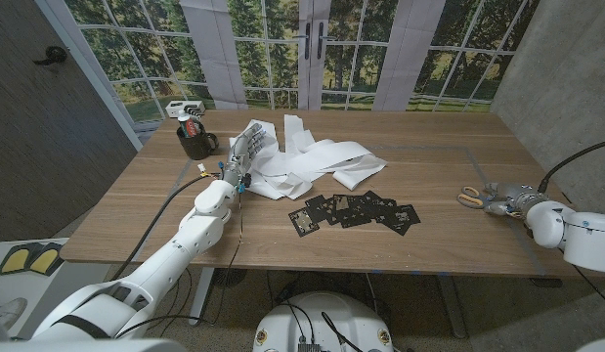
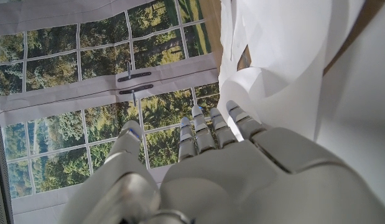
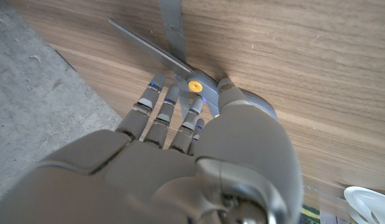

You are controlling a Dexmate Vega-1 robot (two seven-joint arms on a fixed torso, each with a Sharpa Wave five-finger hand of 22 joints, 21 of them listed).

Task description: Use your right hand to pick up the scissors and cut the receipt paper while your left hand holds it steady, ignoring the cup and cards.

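The blades (image 3: 148, 48) are together in one thin line past the orange pivot. I expect the scissors (image 1: 471, 197) to stay closed when I pick them up.
The white receipt paper (image 1: 317, 158) lies in loose crumpled strips across the table's middle. My left hand (image 1: 241, 156) is at its left end, fingers stretched out straight beside a paper fold (image 2: 285, 68); no grip shows. The scissors (image 1: 469, 198), with orange on them, lie at the right side of the table. My right hand (image 1: 507, 201) is down on them. In the right wrist view its fingertips (image 3: 173, 102) and thumb meet at the orange pivot (image 3: 194, 86), and the two blades (image 3: 170, 43) lie closed together on the wood beyond. The handles are hidden there, so a grip is unclear.
A black cup (image 1: 195, 143) stands at the back left, close to my left hand. Several black cards (image 1: 356, 210) lie scattered in front of the paper. The table's right edge (image 1: 551, 210) is near my right hand.
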